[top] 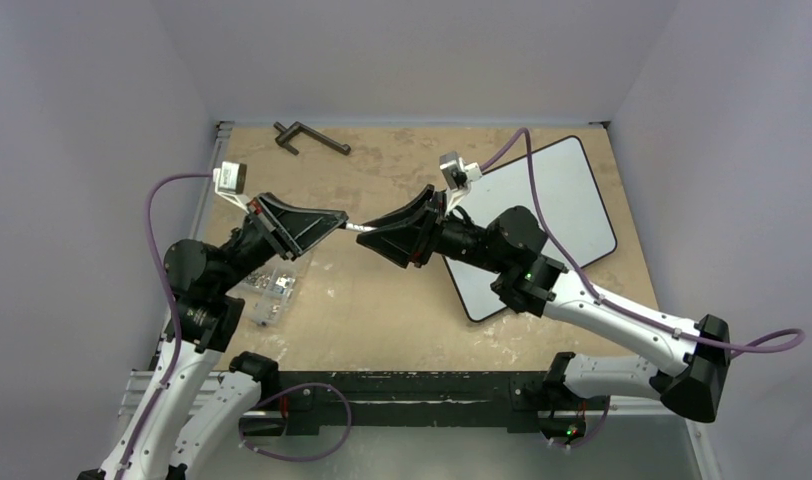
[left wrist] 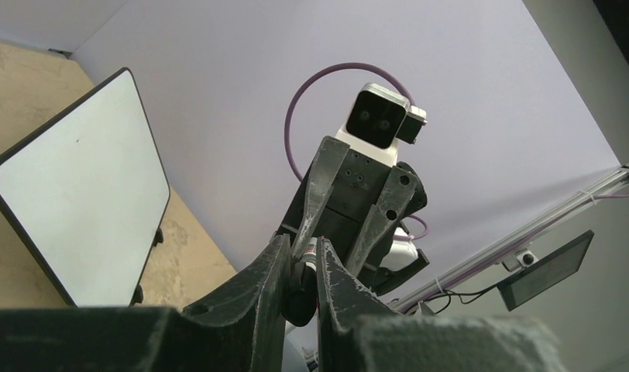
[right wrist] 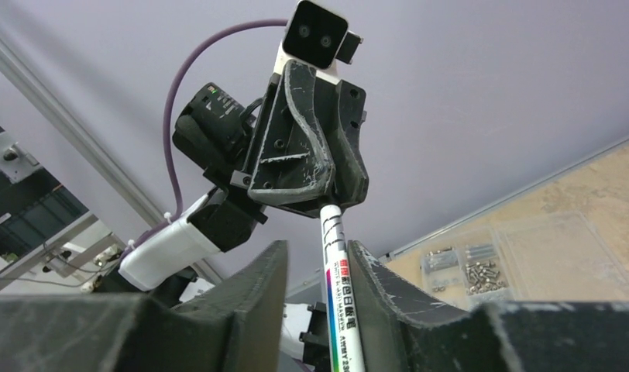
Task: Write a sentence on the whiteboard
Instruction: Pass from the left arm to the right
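Note:
The marker's body [right wrist: 338, 267] is at a slant against one finger of my open right gripper, so I need to line that gripper up with the marker before I close it on the marker.
The whiteboard [top: 557, 195] lies flat at the right of the table, white with a thin black rim, and its face is blank. It also shows in the left wrist view [left wrist: 79, 194]. No sentence is visible on it. My two grippers meet tip to tip above the table's middle, left of the board. My left gripper [top: 339, 221] [left wrist: 302, 246] is shut on the black end of a white marker [top: 354, 227] [left wrist: 300, 291]. My right gripper [top: 369, 236] [right wrist: 317, 246] is open around the marker's barrel [right wrist: 338, 310], which rests against one finger with a gap to the other.
A clear plastic box of screws [top: 267, 288] lies under the left arm and also shows in the right wrist view [right wrist: 466, 263]. A dark metal tool [top: 310, 138] lies at the table's back edge. Lilac walls enclose the table on three sides.

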`<state>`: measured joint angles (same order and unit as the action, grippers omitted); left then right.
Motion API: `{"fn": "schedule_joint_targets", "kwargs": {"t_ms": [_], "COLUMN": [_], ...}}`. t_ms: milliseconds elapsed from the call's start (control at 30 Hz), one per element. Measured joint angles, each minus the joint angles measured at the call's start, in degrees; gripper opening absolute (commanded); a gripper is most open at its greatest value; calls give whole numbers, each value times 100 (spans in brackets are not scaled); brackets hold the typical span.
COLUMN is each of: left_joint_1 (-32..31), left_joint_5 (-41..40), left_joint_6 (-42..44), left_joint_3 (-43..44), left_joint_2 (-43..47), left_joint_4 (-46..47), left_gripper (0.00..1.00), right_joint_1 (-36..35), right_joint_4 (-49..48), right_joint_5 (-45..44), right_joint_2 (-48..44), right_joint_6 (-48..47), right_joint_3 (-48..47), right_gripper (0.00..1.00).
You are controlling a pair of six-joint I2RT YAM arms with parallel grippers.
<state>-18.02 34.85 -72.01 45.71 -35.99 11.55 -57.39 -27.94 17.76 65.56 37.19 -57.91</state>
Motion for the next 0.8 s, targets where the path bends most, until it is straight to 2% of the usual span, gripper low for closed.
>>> {"fn": "schedule_joint_targets", "kwargs": {"t_ms": [100, 367, 567, 800], "left_joint_1": [0, 0, 0, 2], "left_joint_5": [-24, -105, -302, -404], "left_joint_6": [-39, -44, -48, -35], "left_joint_3": [2, -4, -107, -114], "left_joint_2": [-13, 22, 118, 219], "left_joint_4": [46, 116, 118, -48], "left_gripper": [0, 0, 0, 0], "right_joint_1": [20, 42, 46, 46], "right_joint_4": [7, 48, -17, -35], "right_joint_5": [-2, 7, 129, 289], "right_joint_2": [72, 90, 212, 236], "right_joint_6": [0, -4, 33, 17], "right_joint_3": [-63, -125, -166, -197], "right_gripper": [25, 24, 37, 37]}}
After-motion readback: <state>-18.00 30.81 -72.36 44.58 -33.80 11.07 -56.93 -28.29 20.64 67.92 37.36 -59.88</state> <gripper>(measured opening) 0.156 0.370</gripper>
